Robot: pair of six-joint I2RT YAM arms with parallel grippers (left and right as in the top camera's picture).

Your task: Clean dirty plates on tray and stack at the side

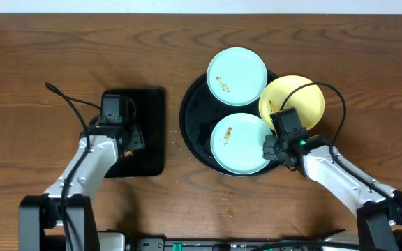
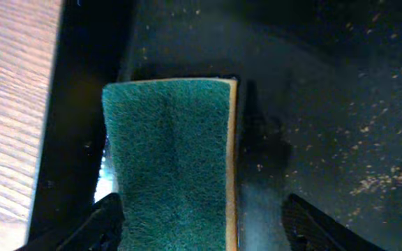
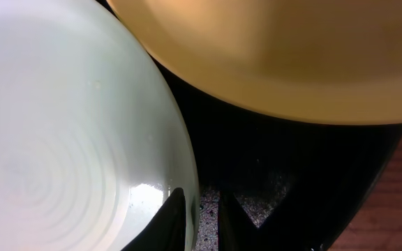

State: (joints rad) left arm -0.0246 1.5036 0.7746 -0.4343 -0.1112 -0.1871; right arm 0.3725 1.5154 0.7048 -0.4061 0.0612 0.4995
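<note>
I should push the sponge's far end (image 2: 172, 85) around a little before I grip the green sponge, because it lies lengthwise close to the rectangular tray's side (image 2: 107, 157) and leaves my left gripper's finger little room.
The round black tray (image 1: 189, 118) holds three plates. A far aqua plate (image 1: 237, 75) and a near aqua plate (image 1: 239, 143) each carry a brown-orange smear. The yellow plate (image 1: 295, 101) leans on the tray's right rim. My right gripper (image 1: 269, 148) is at the near aqua plate's right edge. In the right wrist view its fingers (image 3: 204, 209) are pinched over that plate's rim (image 3: 68, 139), with the yellow plate (image 3: 278, 56) behind and the tray (image 3: 292, 160) below. My left gripper (image 2: 204, 223) is open, astride a green sponge (image 2: 169, 160).
The sponge lies in a smaller rectangular black tray (image 1: 151, 132), left of the round tray, dotted with crumbs (image 2: 368, 181). A few crumbs lie on the wooden tabletop (image 1: 229, 202) in front of the round tray. Cables trail from both arms.
</note>
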